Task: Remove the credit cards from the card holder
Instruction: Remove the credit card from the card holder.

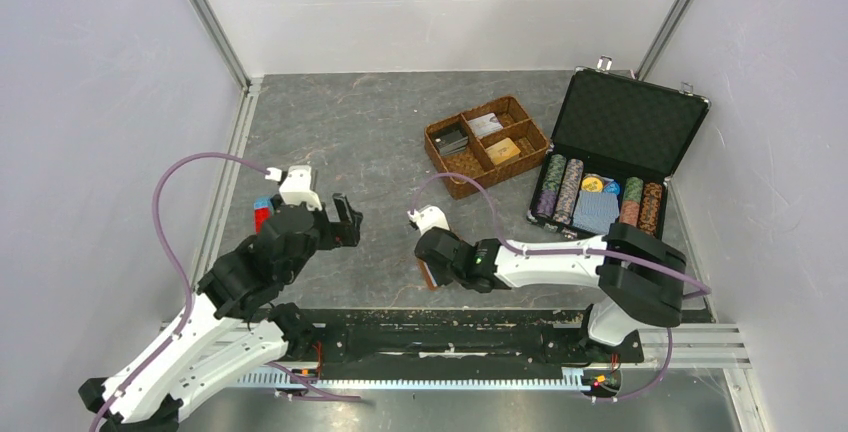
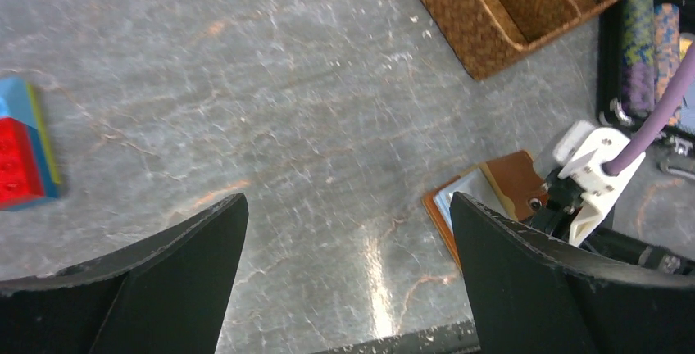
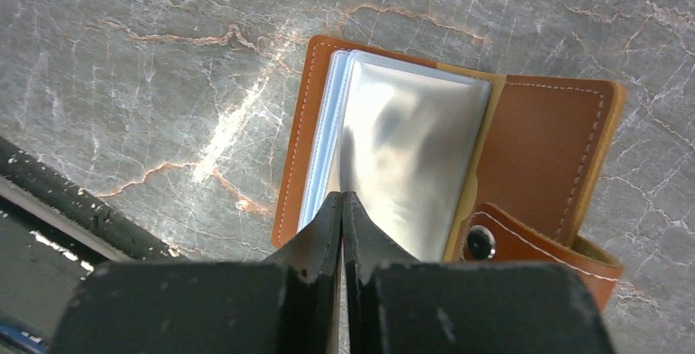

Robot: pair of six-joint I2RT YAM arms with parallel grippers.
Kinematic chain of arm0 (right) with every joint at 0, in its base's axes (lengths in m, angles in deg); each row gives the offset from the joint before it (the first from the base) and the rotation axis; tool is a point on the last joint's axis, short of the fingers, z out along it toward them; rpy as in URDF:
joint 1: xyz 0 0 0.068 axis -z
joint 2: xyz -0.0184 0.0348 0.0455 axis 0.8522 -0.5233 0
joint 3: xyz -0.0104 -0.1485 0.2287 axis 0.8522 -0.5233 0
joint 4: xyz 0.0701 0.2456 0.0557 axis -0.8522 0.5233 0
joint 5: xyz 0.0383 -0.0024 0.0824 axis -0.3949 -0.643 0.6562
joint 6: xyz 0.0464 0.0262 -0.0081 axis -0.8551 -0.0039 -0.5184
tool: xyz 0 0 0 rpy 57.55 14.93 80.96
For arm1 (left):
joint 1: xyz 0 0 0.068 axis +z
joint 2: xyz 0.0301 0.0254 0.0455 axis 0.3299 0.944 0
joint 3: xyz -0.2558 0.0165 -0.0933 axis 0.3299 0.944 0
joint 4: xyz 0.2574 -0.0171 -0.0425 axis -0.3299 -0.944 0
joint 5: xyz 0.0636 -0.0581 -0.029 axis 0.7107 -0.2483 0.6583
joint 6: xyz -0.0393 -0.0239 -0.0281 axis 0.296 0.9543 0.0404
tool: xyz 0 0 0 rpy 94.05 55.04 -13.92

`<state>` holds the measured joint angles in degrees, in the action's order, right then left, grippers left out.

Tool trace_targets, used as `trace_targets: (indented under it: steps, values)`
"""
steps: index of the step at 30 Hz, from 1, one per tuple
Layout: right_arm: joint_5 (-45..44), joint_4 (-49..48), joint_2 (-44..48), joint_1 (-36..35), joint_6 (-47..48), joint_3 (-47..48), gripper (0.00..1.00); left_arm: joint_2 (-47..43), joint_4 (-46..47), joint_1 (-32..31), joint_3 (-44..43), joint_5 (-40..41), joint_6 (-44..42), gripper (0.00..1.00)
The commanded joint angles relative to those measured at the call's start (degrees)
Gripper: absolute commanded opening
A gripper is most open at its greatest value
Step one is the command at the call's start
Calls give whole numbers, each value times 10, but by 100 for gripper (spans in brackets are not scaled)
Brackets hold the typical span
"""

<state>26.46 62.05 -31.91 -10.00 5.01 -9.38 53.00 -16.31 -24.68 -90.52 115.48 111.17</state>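
The sleeves lie stacked opposite the snap tab, so my right gripper should turn the top sleeve toward the tab while my left gripper steadies the card holder.
The card holder is a tan-brown leather wallet lying open on the table, its snap tab at the near right and pale clear sleeves fanned up. It also shows under my right wrist in the top view and in the left wrist view. My right gripper is shut at the near edge of the sleeves, with the edge of one clear sleeve between the fingers. My left gripper is open and empty above bare table, left of the holder. A golden-orange card lies in the basket.
A woven brown basket stands at the back centre. An open black case holds poker chips and a blue-patterned deck. A red and blue block lies at the left. A black rail runs along the near table edge.
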Motion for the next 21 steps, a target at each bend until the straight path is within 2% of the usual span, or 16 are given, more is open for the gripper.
trace_targets:
  steps: [1, 4, 9, 17, 21]
  values:
    - [27, -63, 46, 10, -17, -22, 0, 21, 3, 1, 20, -57, 87, 99]
    - [109, -115, 72, 38, -59, -54, 0, 27, 16, 1, 34, -77, 103, 98]
    - [244, -290, 122, 106, -165, -166, 0, 35, 65, 1, 88, -128, 128, 95]
    - [293, -374, 155, 186, -198, -283, 0, 102, 155, 1, 150, -222, 176, 90]
    - [320, -404, 172, 208, -197, -309, 0, 151, 194, 1, 157, -253, 184, 87]
